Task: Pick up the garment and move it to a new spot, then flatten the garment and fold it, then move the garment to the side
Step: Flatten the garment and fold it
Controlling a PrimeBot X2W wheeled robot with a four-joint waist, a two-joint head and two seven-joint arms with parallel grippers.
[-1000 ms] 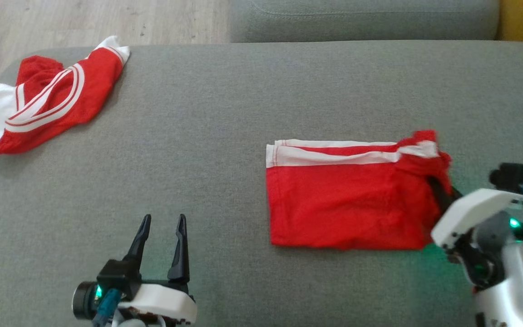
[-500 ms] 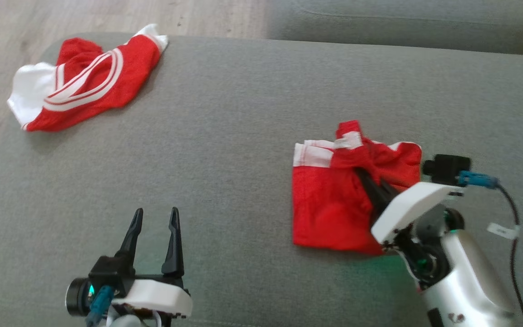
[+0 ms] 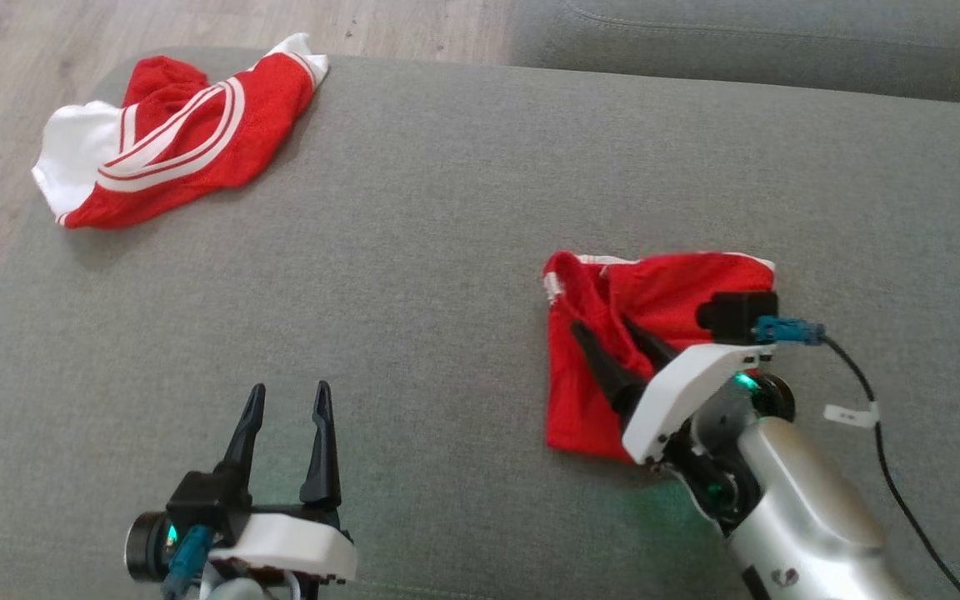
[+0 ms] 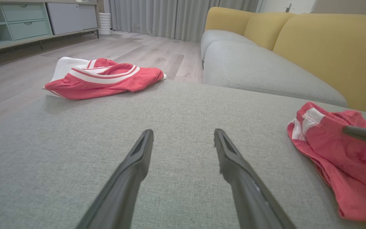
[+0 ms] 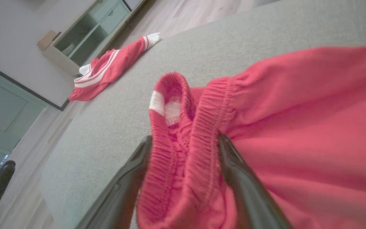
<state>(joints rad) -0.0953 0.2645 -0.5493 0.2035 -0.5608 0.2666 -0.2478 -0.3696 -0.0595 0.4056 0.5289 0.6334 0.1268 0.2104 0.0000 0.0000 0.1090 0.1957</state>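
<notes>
The red shorts (image 3: 587, 400) are folded over with white trim peeking out (image 3: 604, 260), so the layers should move together and stay folded when I pull an edge.
The red shorts (image 3: 663, 292) with white trim lie folded over on the grey cushion (image 3: 430, 250), right of centre. My right gripper (image 3: 602, 325) rests on their left part with its fingers spread. In the right wrist view the gathered waistband (image 5: 186, 127) bunches between the two parted fingers of that gripper (image 5: 184, 140), which is open. My left gripper (image 3: 290, 387) hovers open over bare cushion at the lower left, well apart from the shorts (image 4: 345, 159), with nothing between the fingers of this gripper (image 4: 183, 132).
A second red-and-white garment (image 3: 172, 133) lies crumpled at the cushion's far left corner, partly over the edge. Wooden floor (image 3: 22, 50) lies beyond it. Another grey seat (image 3: 763, 42) and yellow backrests (image 4: 329, 47) border the far side. A cable (image 3: 880, 433) trails from my right wrist.
The camera shifted. My right gripper carried the shorts' right end over to the left, folding them to about half width, and its fingers have since spread apart. The left gripper stayed put.
</notes>
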